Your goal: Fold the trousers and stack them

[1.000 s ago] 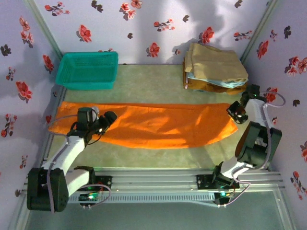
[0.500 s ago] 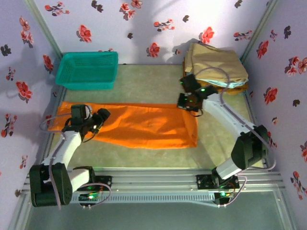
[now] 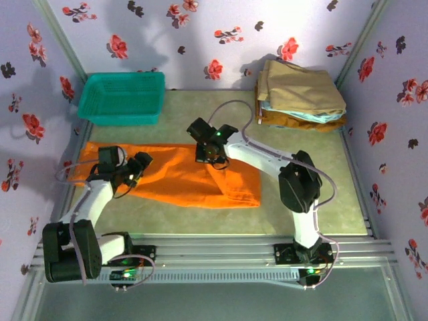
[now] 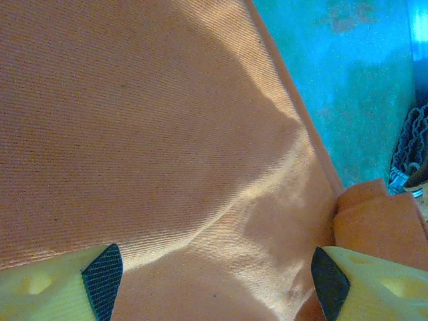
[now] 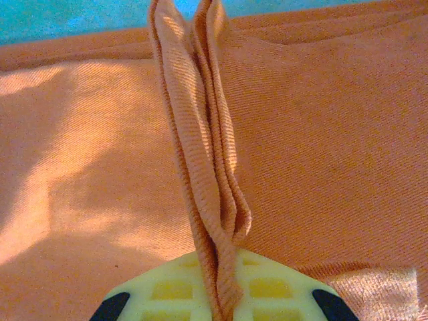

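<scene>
I should use my right gripper to drag the trousers by their doubled end [image 3: 254,184] before my left gripper grasps the other end, because the trousers' basket-side end [image 3: 80,162] lies behind my left gripper.
The orange trousers [image 3: 180,177] lie across the green table, their right part doubled over toward the middle. My right gripper [image 3: 212,155] is shut on a pinched fold of the cloth; in the right wrist view the fold [image 5: 204,154] rises straight out of the shut gripper [image 5: 224,302], above more flat cloth [image 5: 334,167]. My left gripper [image 3: 141,164] hovers open over the left part of the trousers. In the left wrist view its fingertips [image 4: 101,275] stand wide apart over smooth cloth [image 4: 167,134], with nothing between them.
A teal basket [image 3: 122,98] stands at the back left. A stack of folded tan, light blue and brown garments [image 3: 301,99] sits at the back right. Flowered walls close in three sides. Bare green table [image 3: 314,194] shows right of the trousers.
My right arm has swept from the far right to the middle, dragging the trousers' right end over the rest. The left gripper has barely moved.
</scene>
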Robot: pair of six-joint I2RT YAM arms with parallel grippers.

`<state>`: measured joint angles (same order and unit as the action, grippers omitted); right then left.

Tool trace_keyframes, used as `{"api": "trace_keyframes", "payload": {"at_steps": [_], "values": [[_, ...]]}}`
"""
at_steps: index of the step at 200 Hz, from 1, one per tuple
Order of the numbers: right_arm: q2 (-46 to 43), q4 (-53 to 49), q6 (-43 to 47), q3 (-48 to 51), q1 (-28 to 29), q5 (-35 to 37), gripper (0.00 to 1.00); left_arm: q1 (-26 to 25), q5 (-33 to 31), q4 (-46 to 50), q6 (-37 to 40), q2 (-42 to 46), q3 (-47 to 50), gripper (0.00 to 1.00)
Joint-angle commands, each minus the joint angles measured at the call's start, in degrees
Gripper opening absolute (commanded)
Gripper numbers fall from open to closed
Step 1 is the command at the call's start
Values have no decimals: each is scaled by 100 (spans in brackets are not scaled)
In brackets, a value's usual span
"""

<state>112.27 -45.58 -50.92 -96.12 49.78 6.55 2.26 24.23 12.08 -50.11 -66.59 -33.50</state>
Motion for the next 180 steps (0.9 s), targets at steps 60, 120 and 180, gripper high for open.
{"api": "trace_keyframes", "payload": {"at_steps": [60,120,180], "values": [[547,497,-604,-845,395,-29,0,88,168,-8,113,50,-93,78],[939,642,-584,-1275,630,-1136,58,169,202,236,87,274,-164,86],[-966,498,112,370,-231,-677,60,-95,239,289,57,379,-268,81]]}}
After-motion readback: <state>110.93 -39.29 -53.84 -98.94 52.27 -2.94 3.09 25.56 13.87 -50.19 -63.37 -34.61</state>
